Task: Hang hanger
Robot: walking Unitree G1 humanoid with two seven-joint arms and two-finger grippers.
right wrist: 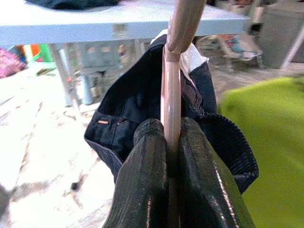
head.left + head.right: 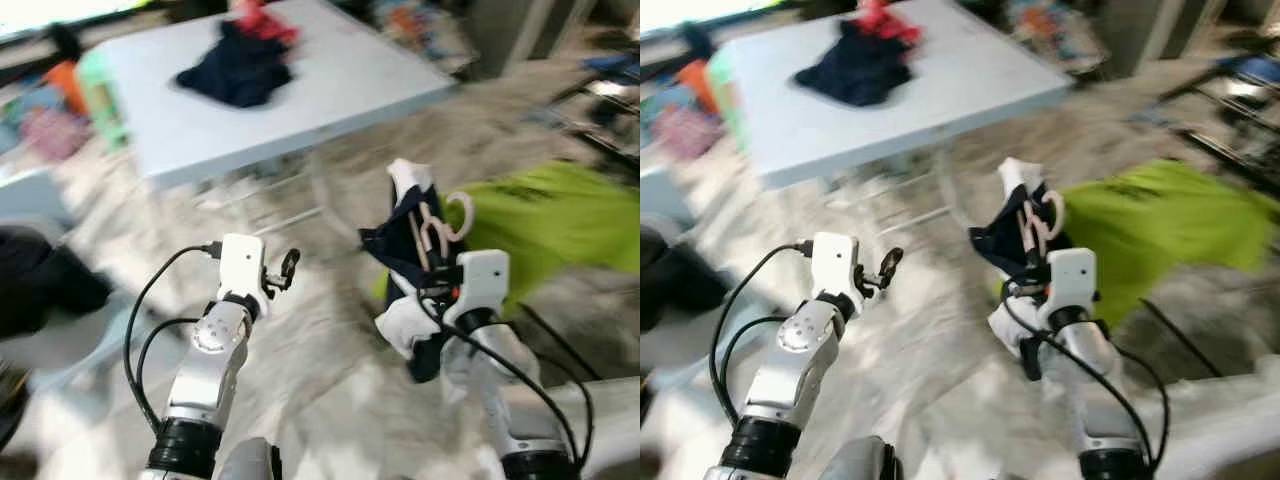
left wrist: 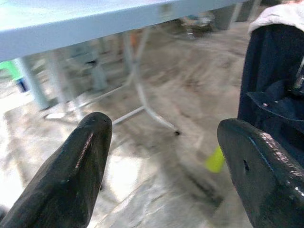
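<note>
The dark navy garment [image 2: 396, 246] will slide off and hang limp when the robot pulls, because the pale pink hanger's bar [image 2: 418, 238] shows through the garment's loose opening.
My right gripper [image 1: 169, 142] is shut on a pale pink hanger [image 1: 171, 95] that carries a dark navy and white garment [image 2: 410, 250]. The hanger's hook [image 2: 458, 212] curls out to the right of the garment. The garment hangs in front of my right arm, over the floor, clear of the table. My left gripper [image 3: 166, 156] is open with nothing between its fingers [image 3: 80, 171], held out over the floor to the left of the garment.
A light blue folding table [image 2: 330, 80] stands ahead with dark clothes [image 2: 240, 65] piled on it. A bright green cloth [image 2: 550, 225] lies to the right. Dark rack bars [image 2: 600, 110] stand at the far right. A dark bundle [image 2: 40, 280] sits at the left.
</note>
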